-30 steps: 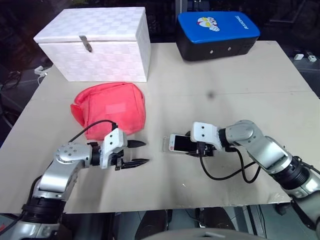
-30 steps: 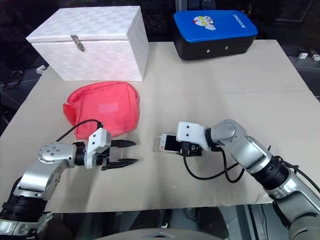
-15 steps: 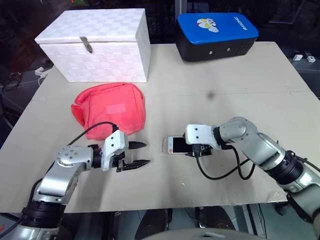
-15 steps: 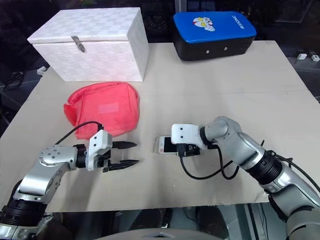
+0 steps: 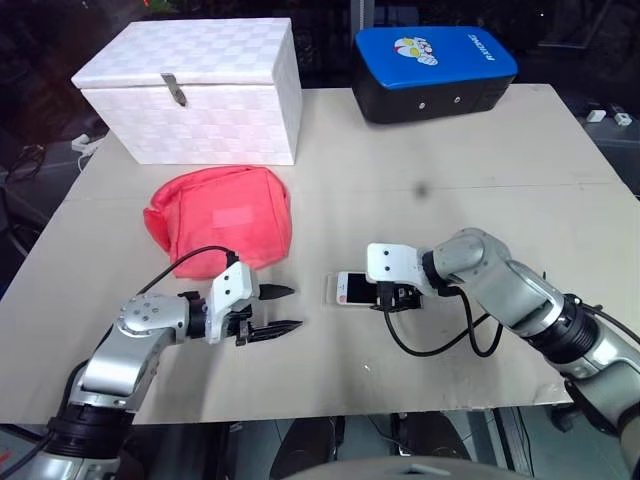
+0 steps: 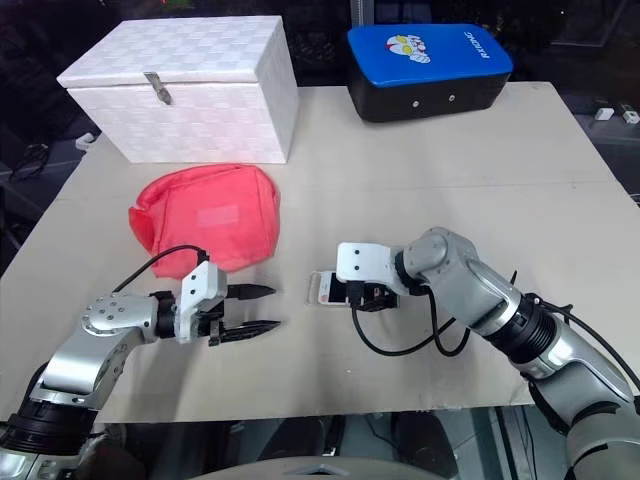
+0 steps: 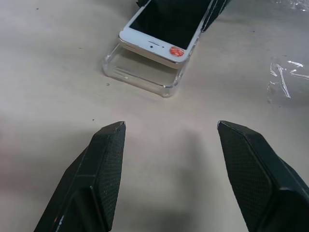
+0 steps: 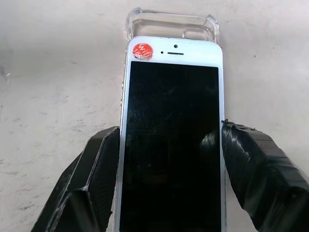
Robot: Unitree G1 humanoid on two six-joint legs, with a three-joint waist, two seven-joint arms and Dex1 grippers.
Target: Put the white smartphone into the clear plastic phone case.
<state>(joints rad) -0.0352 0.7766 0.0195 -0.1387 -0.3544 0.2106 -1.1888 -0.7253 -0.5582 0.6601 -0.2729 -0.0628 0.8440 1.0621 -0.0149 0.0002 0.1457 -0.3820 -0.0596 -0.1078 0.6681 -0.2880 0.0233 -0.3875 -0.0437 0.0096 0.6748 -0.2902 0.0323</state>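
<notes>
The smartphone's top edge (image 5: 340,288) sits short of the case's end (image 5: 327,290), so my left gripper should brace the case's end while my right gripper pushes the smartphone's bottom edge.
The white smartphone (image 8: 171,145), black screen up with a red sticker near its top edge, lies tilted with its far end over the clear plastic phone case (image 8: 171,21) on the table. My right gripper (image 5: 395,297) is shut on the smartphone, one finger pressed to each long side. In the left wrist view the smartphone (image 7: 161,29) rests on the rim of the case (image 7: 140,75), not seated in it. My left gripper (image 5: 292,308) hovers open just above the table, a short way left of the case, with nothing between its fingers.
A red pouch (image 5: 222,222) lies behind my left gripper. A white checkered box (image 5: 190,90) stands at the back left, and a blue-topped black case (image 5: 435,70) at the back right. A scrap of clear wrap (image 7: 285,77) lies near the phone.
My right wrist has tipped further down and its white housing has shifted left over the phone. The phone and case stay put. My left gripper has not moved.
</notes>
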